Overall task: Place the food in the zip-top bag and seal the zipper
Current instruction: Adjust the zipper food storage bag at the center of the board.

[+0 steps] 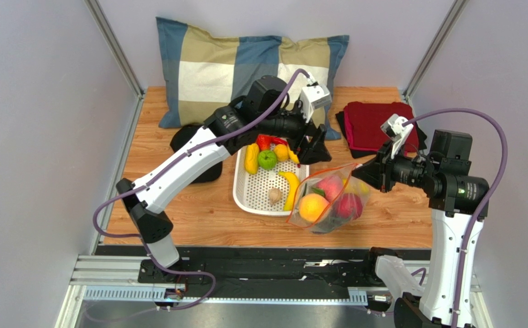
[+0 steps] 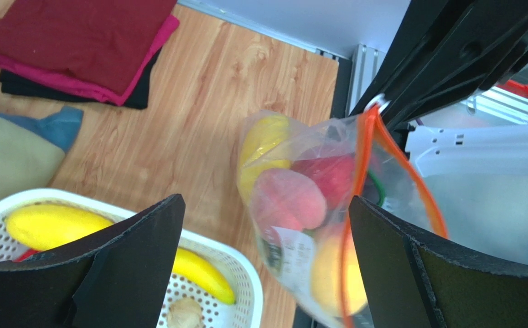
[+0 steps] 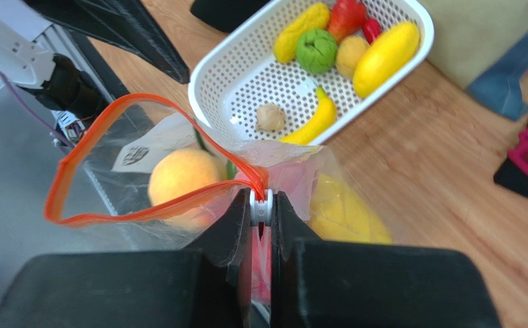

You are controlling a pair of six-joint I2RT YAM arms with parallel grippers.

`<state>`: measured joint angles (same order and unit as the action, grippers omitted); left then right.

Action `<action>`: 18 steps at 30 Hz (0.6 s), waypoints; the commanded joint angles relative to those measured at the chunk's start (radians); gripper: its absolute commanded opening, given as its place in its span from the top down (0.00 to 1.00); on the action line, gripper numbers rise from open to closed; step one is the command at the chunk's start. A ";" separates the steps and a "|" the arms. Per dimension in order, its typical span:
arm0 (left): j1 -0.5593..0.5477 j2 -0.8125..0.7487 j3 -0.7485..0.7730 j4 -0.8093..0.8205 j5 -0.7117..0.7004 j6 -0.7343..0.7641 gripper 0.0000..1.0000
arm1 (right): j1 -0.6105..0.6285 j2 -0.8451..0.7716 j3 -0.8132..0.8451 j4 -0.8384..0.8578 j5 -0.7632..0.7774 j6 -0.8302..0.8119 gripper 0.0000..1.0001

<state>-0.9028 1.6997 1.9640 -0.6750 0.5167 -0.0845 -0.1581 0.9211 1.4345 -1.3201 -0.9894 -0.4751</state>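
Note:
The orange-red zipper's edges are wide apart, so the robot's left gripper should move in and pinch both edges together [image 3: 254,179] next to the white slider before the robot seals the bag.
The zip-top bag [image 1: 328,201] lies right of the white basket [image 1: 243,198], its mouth gaping. An orange [image 1: 312,206], a pink peach [image 2: 287,198], a red apple [image 1: 349,205] and yellow fruit are inside it. My right gripper [image 3: 261,205] is shut on the white slider at one end of the orange-red zipper [image 3: 88,130], holding that corner up. My left gripper [image 2: 267,266] hovers open above the bag [image 2: 294,205] and the basket's right end, with nothing between its fingers. More food stays in the basket [image 3: 205,82]: a banana [image 3: 315,119], a green pepper [image 3: 317,50], yellow and red pieces.
A checked pillow [image 1: 246,61] lies at the back of the table. Folded red and black cloths [image 1: 376,123] sit at the back right. A black cap [image 1: 191,147] lies left of the basket under the left arm. A metal rail [image 1: 246,280] runs along the near edge.

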 commanded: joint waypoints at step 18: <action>-0.065 0.226 0.110 0.172 0.235 0.328 0.01 | 0.002 -0.016 -0.089 0.070 0.161 0.052 1.00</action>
<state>-0.9627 2.0083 2.1590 -0.6369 0.6174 0.0547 -0.1581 0.9253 1.3411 -1.3041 -0.7361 -0.3527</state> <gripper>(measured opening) 0.990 0.076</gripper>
